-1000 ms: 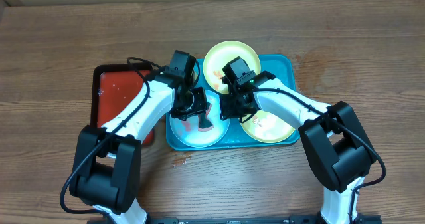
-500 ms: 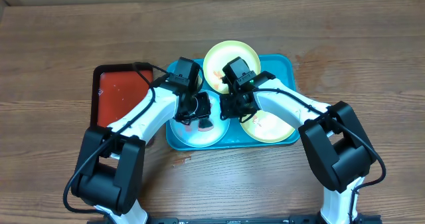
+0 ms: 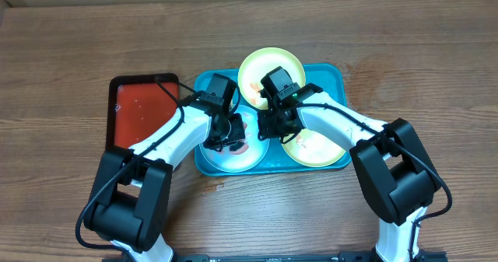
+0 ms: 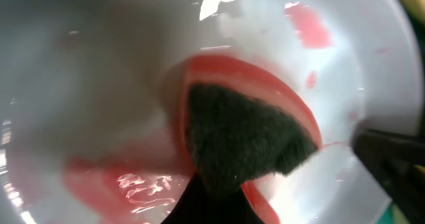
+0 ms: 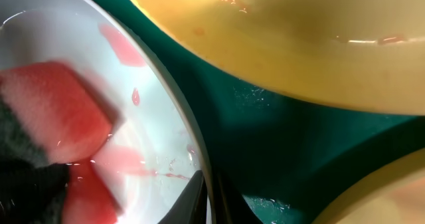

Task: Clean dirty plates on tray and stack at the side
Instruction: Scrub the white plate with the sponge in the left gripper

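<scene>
Pink smears [image 4: 309, 26] lie past the sponge near the plate's rim, so the robot's left gripper should wipe back toward that rim [image 4: 393, 26] before the right gripper lifts the plate.
The light blue plate [image 3: 222, 157] lies at the front left of the turquoise tray [image 3: 333, 75]. My left gripper [image 3: 231, 134] is shut on a red sponge [image 3: 239, 144] with a dark scouring face [image 4: 246, 134] and presses it onto the plate's wet, pink-smeared surface [image 4: 99, 84]. My right gripper [image 3: 268, 128] is shut on that plate's right rim [image 5: 189, 137], one finger on each side [image 5: 209, 197]. One yellow-green plate [image 3: 270, 71] sits at the tray's back, another [image 3: 317, 149] at its front right, under the right arm.
A smaller red tray [image 3: 140, 114] with a black rim lies left of the turquoise tray. A small wet stain [image 3: 212, 189] lies on the wooden table in front of the tray. The two wrists are close together over the tray's middle.
My left gripper has moved the sponge a little toward the front of the light blue plate. The right arm has not moved.
</scene>
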